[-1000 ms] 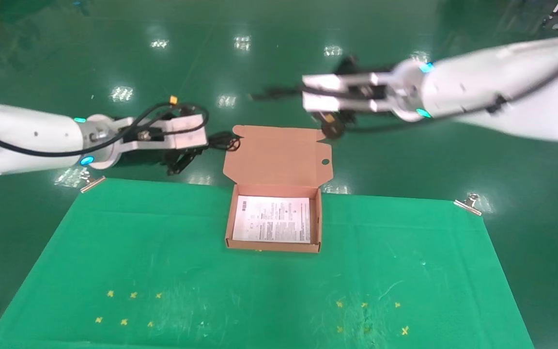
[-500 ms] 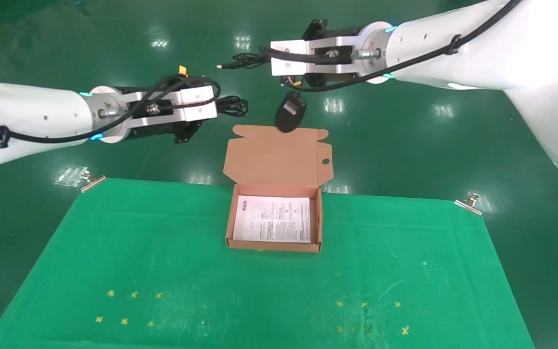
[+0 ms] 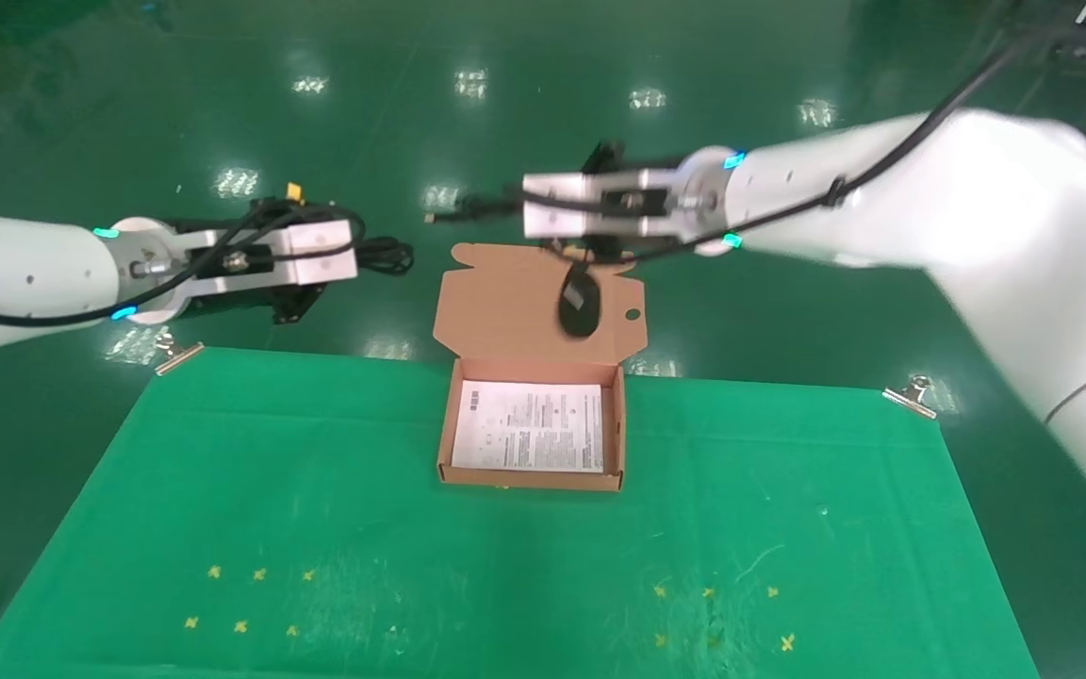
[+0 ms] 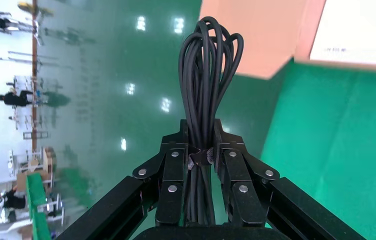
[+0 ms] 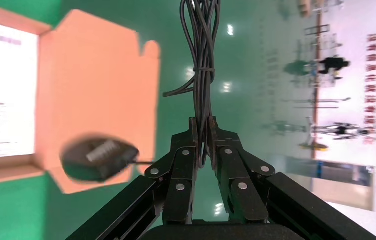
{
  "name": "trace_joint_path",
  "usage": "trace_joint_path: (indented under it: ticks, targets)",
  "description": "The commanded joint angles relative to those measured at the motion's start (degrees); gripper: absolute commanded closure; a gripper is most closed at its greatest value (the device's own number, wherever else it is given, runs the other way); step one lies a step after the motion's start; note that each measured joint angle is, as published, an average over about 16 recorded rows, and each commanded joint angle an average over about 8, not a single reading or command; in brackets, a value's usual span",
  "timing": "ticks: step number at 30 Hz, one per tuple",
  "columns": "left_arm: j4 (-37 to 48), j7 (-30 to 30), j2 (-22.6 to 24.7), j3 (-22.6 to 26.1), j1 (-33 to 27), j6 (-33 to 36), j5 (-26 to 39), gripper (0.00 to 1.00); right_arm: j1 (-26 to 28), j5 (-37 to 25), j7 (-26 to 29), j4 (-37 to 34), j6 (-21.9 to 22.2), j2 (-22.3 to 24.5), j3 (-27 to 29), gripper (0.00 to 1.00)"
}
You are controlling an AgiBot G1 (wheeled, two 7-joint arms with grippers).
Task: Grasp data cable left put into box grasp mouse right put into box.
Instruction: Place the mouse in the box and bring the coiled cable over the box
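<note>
The mouse is hanging over the lid (image 3: 579,304), so my left gripper should keep the data cable back while my right gripper first lowers the mouse into the box (image 3: 534,428).
The box (image 3: 532,479) stands open at the green table's far edge, with a white printed sheet (image 3: 529,426) inside and its lid (image 3: 515,302) laid back. My left gripper (image 3: 354,256) hovers left of the lid, shut on the looped data cable (image 3: 387,255). In the left wrist view the gripper (image 4: 201,132) clamps that bundle (image 4: 208,75) at its tie. My right gripper (image 3: 505,206) is above the lid's far edge, shut on the mouse's bundled cord (image 5: 202,50). The mouse (image 3: 579,302) dangles from the cord over the lid and also shows in the right wrist view (image 5: 98,160).
The green cloth (image 3: 505,566) covers the table, held by metal clips at the far left (image 3: 175,354) and far right (image 3: 911,394) corners. Small yellow cross marks (image 3: 251,594) lie near the front. Shiny green floor lies beyond the table.
My right arm has moved across and the hanging mouse has gone from the lid's far edge to over the lid. My left arm has shifted left with the data cable.
</note>
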Motion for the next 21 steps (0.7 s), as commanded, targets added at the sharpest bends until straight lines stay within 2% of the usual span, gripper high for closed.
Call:
trace_joint_path:
  ticks: [1,12,21]
  targets:
    - [-0.21,-0.5,-0.76,0.21,0.31,0.6,0.98,1.0,-0.91,0.3,0.2,-0.2,-0.24,-0.29,-0.32,1.0]
    - [-1.3,-4.52,-1.05,0.68,0.62,2.65,4.98,1.0,-5.74,5.82,-0.4,-1.51,1.3,-1.24,-3.89,1.0]
    - [-1.82,-5.07,-1.12,0.68,0.77,2.83,5.38,1.0,-9.97,14.49,-0.36,-0.79,3.31,-1.67,-7.34,1.0]
